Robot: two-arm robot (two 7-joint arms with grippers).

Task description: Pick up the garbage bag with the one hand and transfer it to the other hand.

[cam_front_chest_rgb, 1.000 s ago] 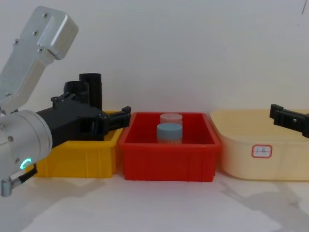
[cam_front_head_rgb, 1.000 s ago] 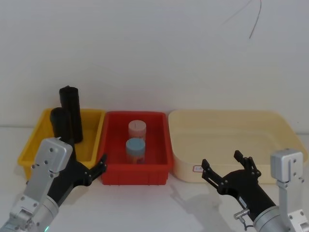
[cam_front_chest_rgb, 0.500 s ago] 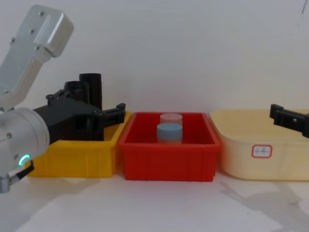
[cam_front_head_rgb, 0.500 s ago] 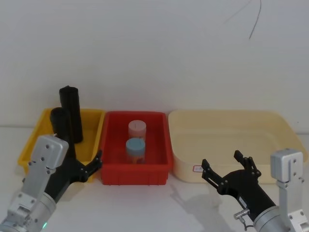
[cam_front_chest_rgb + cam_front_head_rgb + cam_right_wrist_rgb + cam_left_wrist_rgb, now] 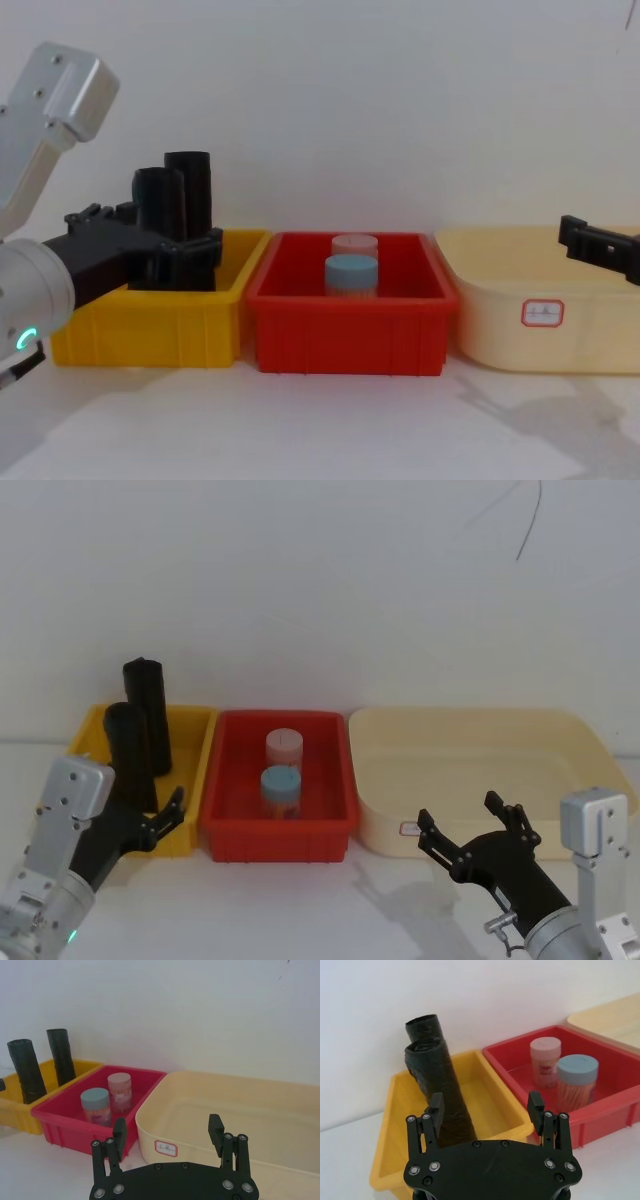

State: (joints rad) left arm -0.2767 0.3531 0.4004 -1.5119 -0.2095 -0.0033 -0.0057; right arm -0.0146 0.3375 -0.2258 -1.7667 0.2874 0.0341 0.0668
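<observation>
I expect the garbage bag to stay a straight roll when I lift it by its upper part, because the layers at the garbage bag's top end (image 5: 425, 1045) are wound close together.
The garbage bag (image 5: 128, 752), a thick wrinkled black roll, stands upright in the yellow bin (image 5: 192, 722), nearer and further left than a slimmer black roll (image 5: 148, 712). My left gripper (image 5: 160, 815) hovers open just in front of the yellow bin, aimed at the garbage bag (image 5: 441, 1097) without touching it. In the left wrist view its fingertips (image 5: 436, 1104) frame the roll's lower part. In the chest view the left gripper (image 5: 165, 250) overlaps the bin's rim below the garbage bag (image 5: 160, 198). My right gripper (image 5: 460, 815) is open and empty, low before the cream tub.
A red bin (image 5: 280, 842) in the middle holds two jars, one pink-lidded (image 5: 284, 746) and one blue-lidded (image 5: 281, 783). A wide cream tub (image 5: 470, 720) stands at the right. A white wall closes the back. Bare white table lies in front of the bins.
My left gripper has moved left, from in front of the red bin's corner to in front of the yellow bin, still open. The right arm has not moved.
</observation>
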